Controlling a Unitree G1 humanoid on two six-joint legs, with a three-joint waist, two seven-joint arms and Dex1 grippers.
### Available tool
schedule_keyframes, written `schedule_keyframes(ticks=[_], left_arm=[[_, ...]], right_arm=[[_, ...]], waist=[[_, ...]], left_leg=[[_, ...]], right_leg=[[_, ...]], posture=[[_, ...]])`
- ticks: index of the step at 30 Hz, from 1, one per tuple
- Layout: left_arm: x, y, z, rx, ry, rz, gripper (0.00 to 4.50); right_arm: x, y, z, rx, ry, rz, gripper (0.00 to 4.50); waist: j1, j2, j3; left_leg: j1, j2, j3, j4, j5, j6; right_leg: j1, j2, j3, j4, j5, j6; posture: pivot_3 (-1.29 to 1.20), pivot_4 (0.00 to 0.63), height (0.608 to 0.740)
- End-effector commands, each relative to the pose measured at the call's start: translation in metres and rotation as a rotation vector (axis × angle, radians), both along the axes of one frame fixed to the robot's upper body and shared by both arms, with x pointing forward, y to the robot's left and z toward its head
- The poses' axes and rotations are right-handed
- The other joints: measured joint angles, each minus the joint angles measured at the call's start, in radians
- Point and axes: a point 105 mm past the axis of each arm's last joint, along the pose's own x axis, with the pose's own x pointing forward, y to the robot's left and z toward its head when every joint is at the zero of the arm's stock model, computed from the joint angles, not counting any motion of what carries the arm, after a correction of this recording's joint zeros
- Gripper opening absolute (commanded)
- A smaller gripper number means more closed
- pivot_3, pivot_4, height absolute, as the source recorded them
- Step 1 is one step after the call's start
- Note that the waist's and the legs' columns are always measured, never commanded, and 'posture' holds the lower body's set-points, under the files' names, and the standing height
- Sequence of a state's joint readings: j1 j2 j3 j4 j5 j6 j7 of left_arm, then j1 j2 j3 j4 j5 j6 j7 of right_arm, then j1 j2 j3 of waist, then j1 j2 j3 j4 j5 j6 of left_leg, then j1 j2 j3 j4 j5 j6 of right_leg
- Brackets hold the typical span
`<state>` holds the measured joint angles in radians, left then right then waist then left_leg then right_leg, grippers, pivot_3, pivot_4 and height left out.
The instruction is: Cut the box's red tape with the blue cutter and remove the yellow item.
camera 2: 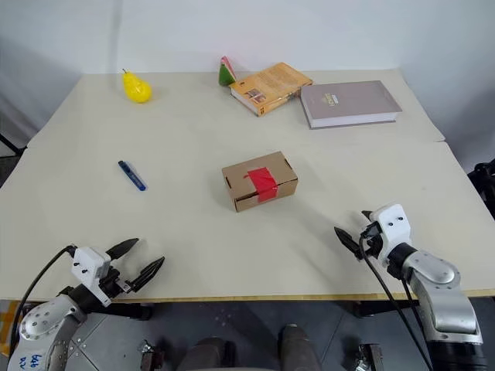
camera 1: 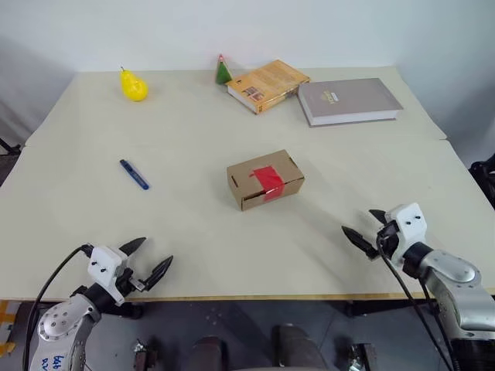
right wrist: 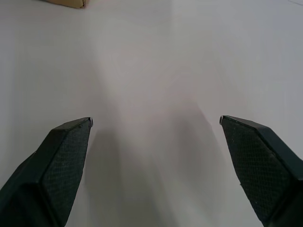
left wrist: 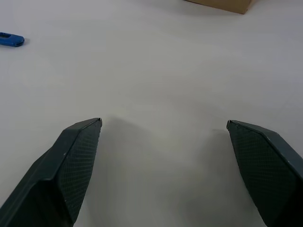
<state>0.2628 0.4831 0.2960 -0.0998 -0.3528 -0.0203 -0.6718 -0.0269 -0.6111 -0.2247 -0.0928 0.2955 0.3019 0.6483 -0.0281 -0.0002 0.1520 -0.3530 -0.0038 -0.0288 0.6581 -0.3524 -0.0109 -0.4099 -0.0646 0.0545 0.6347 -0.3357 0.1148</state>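
My gripper will make the cardboard box (camera 1: 265, 179) swivel flat and stay shut when it pushes the box, because the box lies low and wide with clear space (camera 1: 329, 182) around it.
The brown cardboard box (camera 1: 265, 179) lies shut at the middle of the table, with the red tape (camera 1: 270, 182) across its top seam and down its front. The blue cutter (camera 1: 134, 175) lies flat to the box's left, well apart from it. A yellow pear is visible. My left gripper (camera 1: 151, 258) hovers open at the table's near left edge, nothing between its fingers (left wrist: 71, 161). At the near right, my right gripper (camera 1: 363, 226) is open and empty too, pointing toward the box. An edge of the box (left wrist: 222, 4) and the cutter (left wrist: 10, 39) show in the left wrist view.
The glossy yellow pear (camera 1: 133, 85) stands at the far left. A small green and red cone (camera 1: 223, 71), an orange book (camera 1: 267, 84) and a grey book (camera 1: 348, 100) lie along the far edge. A seam (camera 1: 433, 139) crosses the table's right side.
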Motion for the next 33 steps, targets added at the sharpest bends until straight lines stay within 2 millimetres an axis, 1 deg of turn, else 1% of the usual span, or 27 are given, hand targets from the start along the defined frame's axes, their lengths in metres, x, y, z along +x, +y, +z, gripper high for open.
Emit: schedule_keyframes(ticks=[1,4,6,7,10,11,13,14,18,20,22,24,25,26,29,31,33], left_arm=[[0.001,0.004,0.002,-0.006,0.001,0.026,4.48],[0.003,0.002,0.004,0.020,-0.004,0.026,4.48],[0.009,0.001,0.000,0.041,0.030,0.049,4.48],[0.011,0.000,-0.001,0.048,0.043,0.045,4.48],[0.018,-0.002,0.004,0.035,0.019,0.026,4.48],[0.026,0.000,0.006,0.014,0.013,0.050,4.31],[0.040,-0.002,0.012,0.015,-0.014,0.044,3.93],[0.047,-0.005,0.015,0.019,-0.025,0.032,3.66],[0.063,-0.009,0.018,0.018,-0.037,0.011,2.42],[0.073,-0.016,0.022,0.016,-0.058,-0.011,1.78],[0.081,-0.023,0.024,0.004,-0.067,-0.032,1.16],[0.098,-0.035,0.027,-0.007,-0.080,-0.059,0.54],[0.107,-0.042,0.029,-0.008,-0.087,-0.075,0.17],[0.116,-0.049,0.032,-0.008,-0.095,-0.088,0.04],[0.135,-0.060,0.042,-0.015,-0.135,-0.109,0.04],[0.150,-0.068,0.047,-0.022,-0.144,-0.109,0.04],[0.160,-0.075,0.050,-0.045,-0.143,-0.111,0.04]], right_arm=[[0.005,-0.005,0.014,-0.020,-0.065,-0.025,4.50],[0.010,-0.011,0.016,-0.033,-0.080,-0.073,4.50],[0.015,-0.017,0.011,-0.068,-0.047,-0.133,4.50],[0.017,-0.016,0.011,-0.072,-0.046,-0.136,4.50],[0.021,-0.012,0.018,-0.067,-0.081,-0.121,4.50],[0.027,-0.012,0.022,-0.040,-0.091,-0.144,4.32],[0.036,-0.007,0.034,0.004,-0.127,-0.152,3.91],[0.041,-0.004,0.037,0.007,-0.136,-0.146,3.63],[0.054,0.008,0.043,0.015,-0.150,-0.127,2.26],[0.065,0.015,0.047,0.044,-0.152,-0.132,1.54],[0.074,0.020,0.049,0.061,-0.150,-0.129,0.84],[0.086,0.029,0.049,0.058,-0.127,-0.119,0.12],[0.091,0.033,0.049,0.052,-0.108,-0.117,0.00],[0.094,0.037,0.050,0.044,-0.088,-0.113,0.00],[0.090,0.053,0.057,0.062,-0.082,-0.060,0.00],[0.084,0.062,0.057,0.066,-0.067,-0.024,0.00],[0.082,0.066,0.056,0.066,-0.064,-0.017,0.00]], waist=[[0.000,0.000,0.000],[0.000,0.000,0.000],[0.000,0.000,0.000],[0.001,0.000,0.000],[0.002,0.000,0.000],[0.002,0.000,0.000],[0.001,0.000,0.000],[0.001,0.000,0.000],[-0.001,0.000,0.001],[-0.001,-0.001,0.001],[-0.001,-0.001,0.001],[0.000,-0.001,0.001],[0.001,-0.001,0.001],[0.002,-0.001,0.001],[0.010,-0.002,0.001],[0.009,-0.002,0.001],[0.006,-0.002,0.001]], left_leg=[[0.000,0.000,0.000,0.000,0.000,0.000],[0.000,0.000,0.000,0.000,0.000,0.000],[0.000,0.000,0.000,0.000,0.000,0.000],[0.000,0.000,0.000,0.000,0.000,0.000],[0.000,0.000,0.000,0.001,0.000,0.000],[0.000,0.000,0.000,0.000,0.000,0.000],[0.000,0.000,0.000,0.001,0.000,0.000],[0.000,-0.001,0.000,0.001,0.001,-0.001],[-0.001,-0.001,0.000,0.003,0.001,-0.002],[-0.001,-0.001,0.000,0.003,0.003,-0.006],[-0.002,-0.001,0.001,0.003,0.003,-0.006],[-0.002,-0.001,0.001,0.004,0.003,-0.007],[-0.002,-0.001,0.001,0.005,0.003,-0.007],[-0.003,-0.001,0.001,0.005,0.003,-0.007],[-0.005,-0.002,-0.002,0.008,0.004,-0.007],[-0.006,-0.002,-0.002,0.008,0.004,-0.007],[-0.009,-0.002,-0.002,0.007,0.003,-0.007]], right_leg=[[0.000,0.000,0.000,0.000,0.000,0.000],[0.000,0.000,0.000,0.000,0.000,0.000],[0.000,0.000,0.000,0.000,0.000,0.000],[0.000,0.000,0.000,0.000,0.000,0.000],[0.000,0.000,0.000,0.001,0.000,0.000],[0.000,0.000,0.000,0.001,0.000,0.000],[0.000,0.000,0.000,0.001,0.000,0.000],[0.000,0.000,0.000,0.002,0.000,0.000],[-0.001,0.000,-0.001,0.004,0.001,0.001],[-0.002,0.000,-0.001,0.004,0.001,0.001],[-0.004,0.000,-0.001,0.005,0.001,0.002],[-0.004,0.000,-0.002,0.007,0.001,0.002],[-0.004,0.000,-0.002,0.008,0.001,0.002],[-0.004,0.000,-0.002,0.008,0.001,0.003],[-0.005,-0.001,-0.008,0.009,0.002,0.003],[-0.005,-0.001,-0.010,0.011,0.002,0.004],[-0.008,-0.001,-0.013,0.011,0.002,0.004]], posture=[[0.00,0.150,0.740],[0.00,0.150,0.740],[0.00,0.150,0.740],[0.00,0.150,0.740],[0.00,0.150,0.740],[0.00,0.150,0.740],[0.00,0.150,0.740],[0.00,0.150,0.740],[0.00,0.150,0.740],[0.00,0.150,0.740],[0.00,0.150,0.740],[0.00,0.150,0.740],[0.00,0.150,0.740],[0.00,0.150,0.740],[0.00,0.150,0.740],[0.00,0.150,0.740],[0.00,0.150,0.740]])
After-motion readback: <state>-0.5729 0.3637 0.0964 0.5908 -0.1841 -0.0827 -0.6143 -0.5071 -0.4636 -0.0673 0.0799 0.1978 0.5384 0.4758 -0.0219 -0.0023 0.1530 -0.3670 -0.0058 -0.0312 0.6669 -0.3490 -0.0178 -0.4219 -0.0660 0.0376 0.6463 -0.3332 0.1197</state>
